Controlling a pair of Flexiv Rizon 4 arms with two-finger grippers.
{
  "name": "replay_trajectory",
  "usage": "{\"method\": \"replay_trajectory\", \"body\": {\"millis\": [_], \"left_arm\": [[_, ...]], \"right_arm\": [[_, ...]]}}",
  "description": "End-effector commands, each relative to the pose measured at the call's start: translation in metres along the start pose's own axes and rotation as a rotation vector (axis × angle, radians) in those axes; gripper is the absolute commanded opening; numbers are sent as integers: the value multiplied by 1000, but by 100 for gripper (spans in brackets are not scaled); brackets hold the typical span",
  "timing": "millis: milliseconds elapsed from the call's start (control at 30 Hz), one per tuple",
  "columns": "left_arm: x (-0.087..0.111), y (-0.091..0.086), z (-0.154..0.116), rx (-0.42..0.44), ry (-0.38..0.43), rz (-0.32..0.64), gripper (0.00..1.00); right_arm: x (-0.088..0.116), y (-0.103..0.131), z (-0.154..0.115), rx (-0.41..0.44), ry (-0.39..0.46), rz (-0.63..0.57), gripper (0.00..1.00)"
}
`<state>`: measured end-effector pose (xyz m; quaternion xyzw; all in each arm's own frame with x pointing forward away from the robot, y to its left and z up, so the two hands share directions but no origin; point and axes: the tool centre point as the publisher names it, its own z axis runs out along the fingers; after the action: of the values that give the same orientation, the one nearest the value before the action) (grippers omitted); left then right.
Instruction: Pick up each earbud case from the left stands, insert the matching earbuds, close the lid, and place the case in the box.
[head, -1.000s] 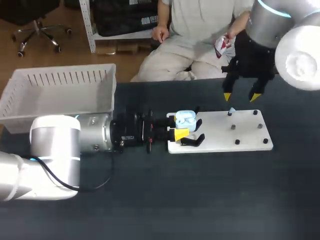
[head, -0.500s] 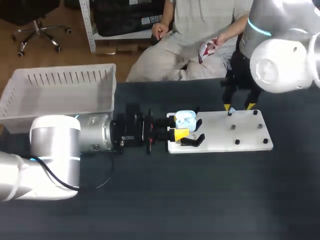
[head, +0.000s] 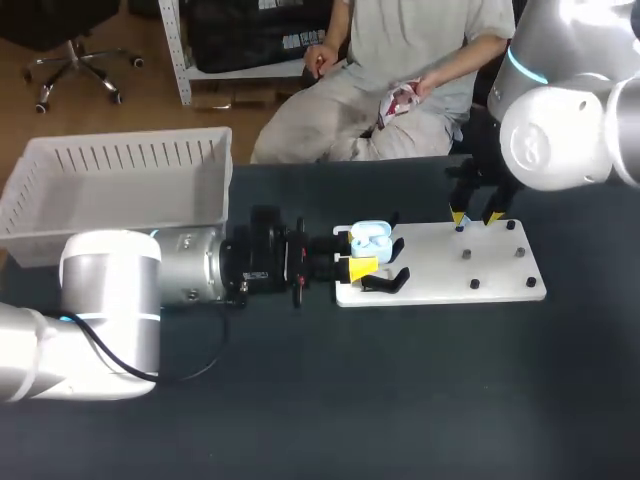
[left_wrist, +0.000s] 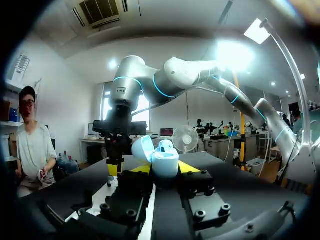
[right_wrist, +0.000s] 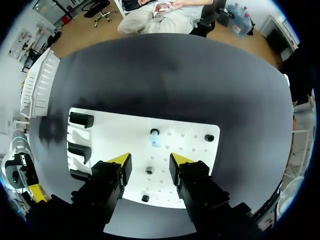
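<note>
I expect the small earbud (head: 462, 224) to come freely off its peg and leave the peg behind when I lift, because other dark pegs (head: 475, 284) stand empty in the board.
A light-blue earbud case (head: 370, 236) with its lid up sits at the left end of the white board (head: 440, 270). My left gripper (head: 358, 253) is shut on it; in the left wrist view the case (left_wrist: 164, 161) fills the space between the yellow tips. My right gripper (head: 476, 215) hangs open over the board's back edge. A small light-blue earbud (right_wrist: 155, 138) stands on a peg just ahead of the right gripper (right_wrist: 150, 160), and nothing is held between its fingers. That earbud (head: 461, 223) shows by the right fingertips in the head view.
A white slatted basket (head: 120, 185) stands at the back left. Black case stands (right_wrist: 80, 120) occupy the board's left end, one (head: 386, 282) beside the held case. Several small dark pegs (head: 467, 254) dot the board's right half.
My right gripper has come down and forward to the board's back edge, and its fingers have drawn closer together. The left arm and the case have not moved.
</note>
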<state>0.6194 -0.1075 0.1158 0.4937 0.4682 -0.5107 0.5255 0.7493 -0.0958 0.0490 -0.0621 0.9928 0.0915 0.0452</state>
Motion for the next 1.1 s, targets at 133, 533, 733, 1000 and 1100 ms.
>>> {"method": "replay_trajectory", "body": {"millis": [133, 533, 733, 1000, 1100], "left_arm": [[1, 0, 0, -3, -3, 2, 0], [1, 0, 0, -3, -3, 2, 0], [1, 0, 0, -3, -3, 2, 0], [1, 0, 0, -3, -3, 2, 0], [1, 0, 0, -3, -3, 2, 0]], "right_arm": [[-5, -2, 5, -5, -1, 14, 46], [-11, -4, 13, -15, 2, 35, 40], [-13, -3, 16, -17, 2, 36, 37], [-15, -3, 19, -14, 2, 42, 34], [-15, -3, 20, -14, 0, 44, 33]]}}
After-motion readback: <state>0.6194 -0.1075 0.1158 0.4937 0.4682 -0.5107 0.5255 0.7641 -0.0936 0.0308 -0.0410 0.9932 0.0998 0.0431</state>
